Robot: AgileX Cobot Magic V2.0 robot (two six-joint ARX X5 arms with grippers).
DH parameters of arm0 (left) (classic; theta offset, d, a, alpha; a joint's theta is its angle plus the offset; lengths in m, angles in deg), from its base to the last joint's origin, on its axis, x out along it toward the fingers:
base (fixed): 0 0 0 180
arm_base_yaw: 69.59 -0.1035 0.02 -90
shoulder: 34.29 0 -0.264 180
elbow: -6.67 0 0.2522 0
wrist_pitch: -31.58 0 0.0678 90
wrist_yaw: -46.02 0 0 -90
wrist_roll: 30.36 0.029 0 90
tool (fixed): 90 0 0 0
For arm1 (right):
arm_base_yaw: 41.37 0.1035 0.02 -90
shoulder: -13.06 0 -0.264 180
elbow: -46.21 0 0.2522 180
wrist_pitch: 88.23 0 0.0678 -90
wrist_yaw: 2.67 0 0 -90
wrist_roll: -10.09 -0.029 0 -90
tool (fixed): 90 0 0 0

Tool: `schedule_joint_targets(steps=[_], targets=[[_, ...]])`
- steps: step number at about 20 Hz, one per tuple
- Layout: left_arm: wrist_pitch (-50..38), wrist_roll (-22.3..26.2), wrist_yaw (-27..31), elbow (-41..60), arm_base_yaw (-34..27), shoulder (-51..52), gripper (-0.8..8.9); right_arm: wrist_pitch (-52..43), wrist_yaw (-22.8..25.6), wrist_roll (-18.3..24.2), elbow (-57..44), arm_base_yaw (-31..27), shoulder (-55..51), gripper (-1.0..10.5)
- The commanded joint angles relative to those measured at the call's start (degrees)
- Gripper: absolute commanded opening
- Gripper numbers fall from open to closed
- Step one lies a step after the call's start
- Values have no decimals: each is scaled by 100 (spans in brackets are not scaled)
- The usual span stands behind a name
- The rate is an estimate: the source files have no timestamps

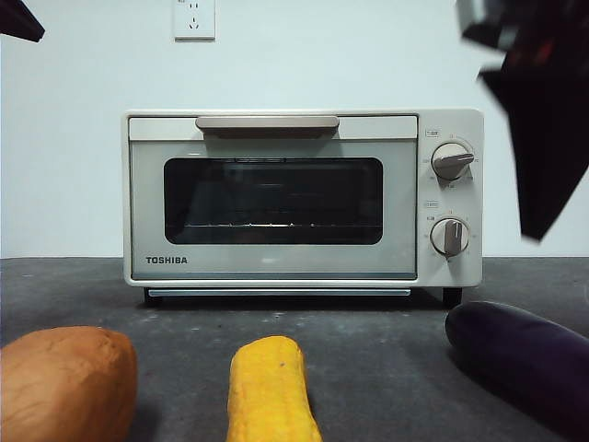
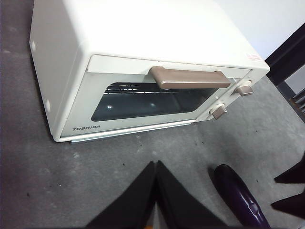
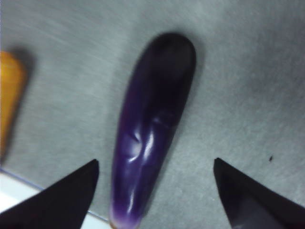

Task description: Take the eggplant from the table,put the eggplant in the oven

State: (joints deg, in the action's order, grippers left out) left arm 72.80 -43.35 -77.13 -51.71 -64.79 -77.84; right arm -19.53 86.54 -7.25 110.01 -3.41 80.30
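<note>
The door handle [image 1: 268, 123] goes along the oven's top edge, so the glass door [image 1: 273, 201] will swing down flat toward the front when the robot opens it.
The eggplant [image 1: 529, 354], glossy dark purple, lies on the dark grey table [image 1: 368, 322] at the front right, before the oven's knob side. My right gripper [image 3: 155, 161] hangs open above it, one jaw on each side and clear of the skin; the front view shows it as a dark shape [image 1: 538, 193] coming in from the top right. The cream Toshiba oven [image 1: 276, 267] stands at the back with its glass door closed. My left gripper [image 2: 156, 164] is shut on nothing, hovering over the table in front of the oven [image 2: 143, 28], with the eggplant [image 2: 238, 195] to one side.
An orange-brown sweet potato [image 1: 64, 382] lies at the front left and a yellow corn cob [image 1: 267, 387] at the front middle, both left of the eggplant. The cob's end [image 3: 9, 95] shows in the right wrist view. A wall socket [image 1: 194, 18] is behind the oven.
</note>
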Motion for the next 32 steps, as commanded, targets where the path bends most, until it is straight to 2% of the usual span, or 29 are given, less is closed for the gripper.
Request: schedule_joint_targets(steps=[1, 6, 13, 18, 21, 24, 27, 30, 32], targets=[[-48, 94, -26, -107, 20, -37, 7, -94, 20, -186, -2, 122, 461, 407], [-48, 181, -24, -107, 20, -37, 7, -531, -247, -332, -2, 136, 1241, 407], [-48, 205, -22, -107, 20, -74, 7, -1036, -199, -426, -2, 136, 1954, 393], [-50, 205, -20, -107, 20, -155, 7, -962, -107, -564, -2, 136, 1954, 145], [-122, 190, -20, -107, 20, -225, 7, -787, -96, -573, 39, 131, 1915, 131], [-560, -81, -24, -107, 122, -376, 7, -546, -66, -562, 98, 129, 1462, 131], [-927, -273, -22, -212, 514, -765, 7, -389, -63, -498, 98, 129, 623, 131], [-907, -208, 210, -647, 1106, -1475, 7, -387, -37, -400, 98, 127, -293, 131], [-887, -2, 562, -1080, 1488, -2031, 7, -385, 122, -385, 98, 125, -791, 131]])
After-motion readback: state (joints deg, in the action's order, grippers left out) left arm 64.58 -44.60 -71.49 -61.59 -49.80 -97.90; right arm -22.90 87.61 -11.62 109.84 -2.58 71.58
